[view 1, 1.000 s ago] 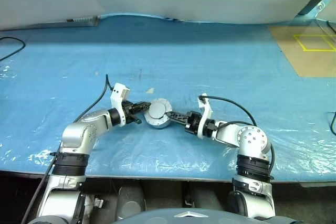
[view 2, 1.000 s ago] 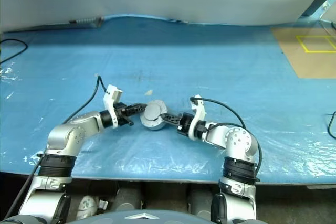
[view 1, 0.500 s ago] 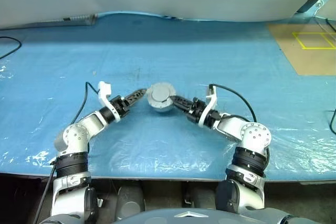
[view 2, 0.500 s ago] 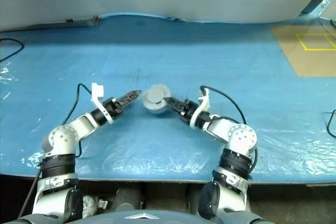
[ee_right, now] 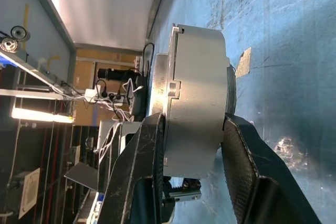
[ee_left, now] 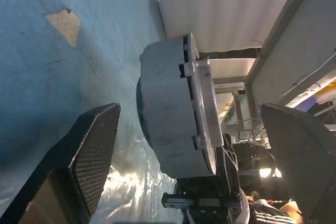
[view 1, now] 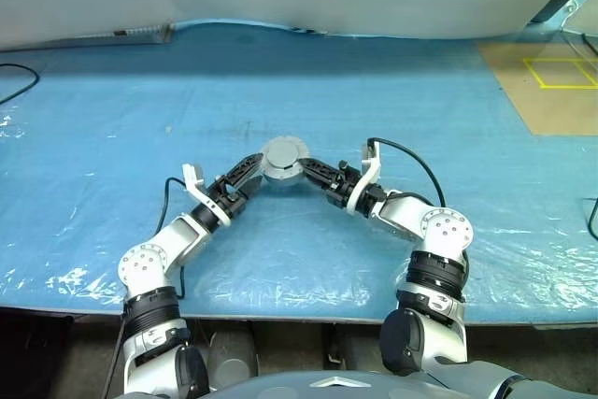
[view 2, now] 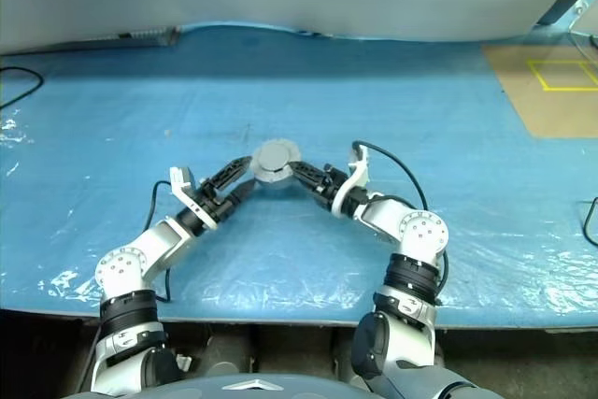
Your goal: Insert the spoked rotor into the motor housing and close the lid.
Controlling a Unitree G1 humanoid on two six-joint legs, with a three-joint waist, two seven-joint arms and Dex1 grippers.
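A dark seam (ee_left: 193, 98) can be seen under the lid on the side toward my left gripper, so my left gripper should close over the lid and housing (view 1: 271, 160) on that side.
The motor housing (view 1: 283, 172), a round silver-grey cup, hangs just above the blue table with the smooth grey lid (view 1: 283, 153) sitting on top of it. My right gripper (view 1: 301, 167) is shut on the pair from the right. In the right wrist view one finger (ee_right: 149, 145) lies on the lid (ee_right: 160, 90) and the other under the housing (ee_right: 199, 93). My left gripper (view 1: 249, 176) stands open right beside the housing on its left, its fingers (ee_left: 92, 150) wide apart and clear of the housing (ee_left: 165, 114). The spoked rotor is hidden.
A small tan scrap (ee_left: 64, 24) lies on the blue table cover (view 1: 392, 109) under the housing. A brown board with yellow tape (view 1: 551, 81) sits at the far right. A black cable (view 1: 19, 81) lies at the far left.
My left gripper has opened, and its wrist has rolled. My right gripper has carried the closed housing up and away from me.
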